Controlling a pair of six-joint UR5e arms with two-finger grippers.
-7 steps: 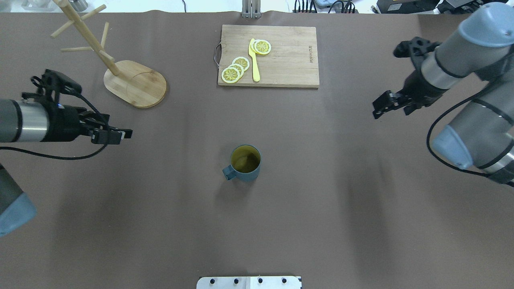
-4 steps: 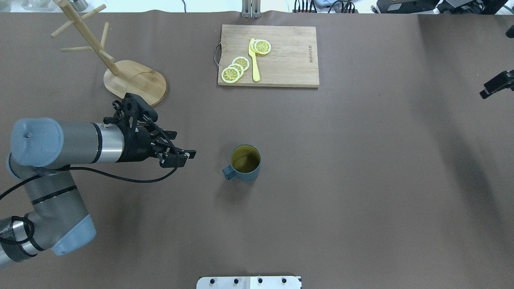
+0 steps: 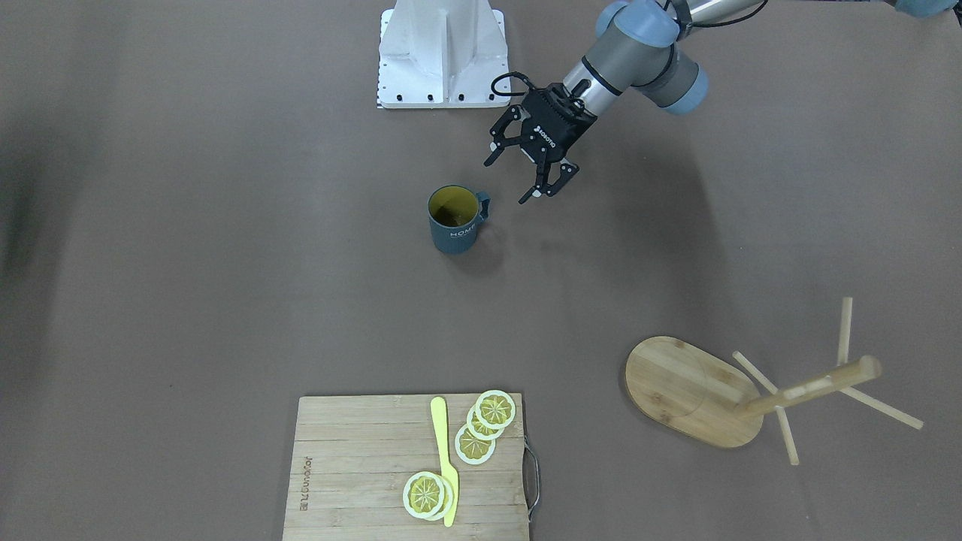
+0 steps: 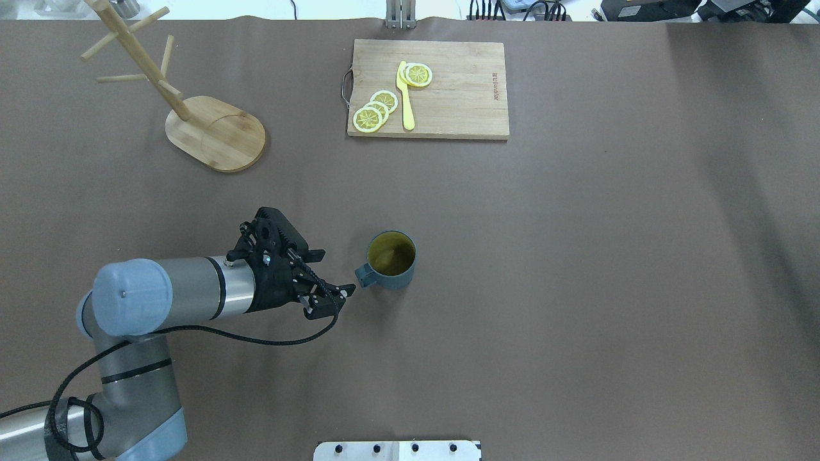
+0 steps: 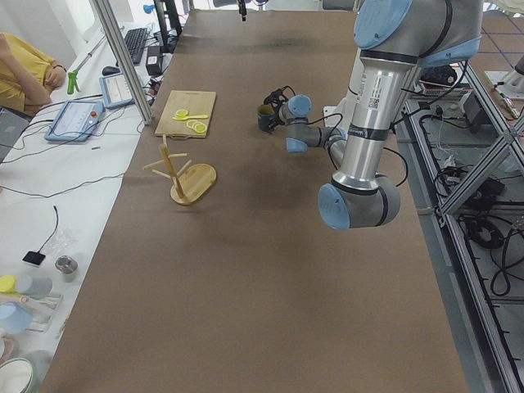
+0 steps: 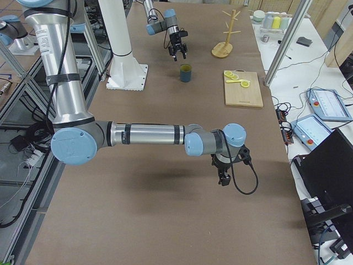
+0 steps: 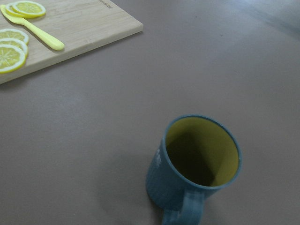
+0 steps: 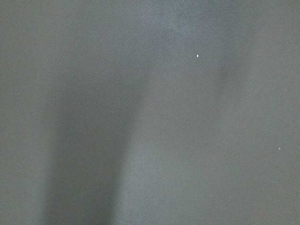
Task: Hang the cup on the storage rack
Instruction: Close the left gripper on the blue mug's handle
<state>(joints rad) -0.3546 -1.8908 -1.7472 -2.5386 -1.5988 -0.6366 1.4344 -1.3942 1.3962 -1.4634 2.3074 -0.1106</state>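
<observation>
The cup (image 3: 455, 222) has an opening much wider than the straight pegs, so the cup will slip over a peg and rest sideways when the robot hangs it up.
The dark teal cup (image 4: 391, 259) stands upright mid-table, yellow-green inside, its handle (image 4: 365, 276) pointing at my left gripper. It also shows in the front view (image 3: 454, 218) and close up in the left wrist view (image 7: 197, 164). My left gripper (image 4: 336, 274) is open and empty, just left of the handle and not touching it; it also shows in the front view (image 3: 520, 177). The bamboo storage rack (image 4: 216, 133) stands at the far left, its pegs bare. My right gripper (image 6: 223, 178) shows in the exterior right view and at the top edge of the left view, over bare table; I cannot tell its state.
A bamboo cutting board (image 4: 448, 96) with lemon slices (image 4: 375, 110) and a yellow knife (image 4: 405, 96) lies at the far middle. The robot's white base plate (image 4: 397, 450) is at the near edge. The right wrist view shows only brown table.
My left arm has swung right and nearer, bringing its gripper from beside the rack's base to just left of the cup's handle. My right arm has left the overhead view.
</observation>
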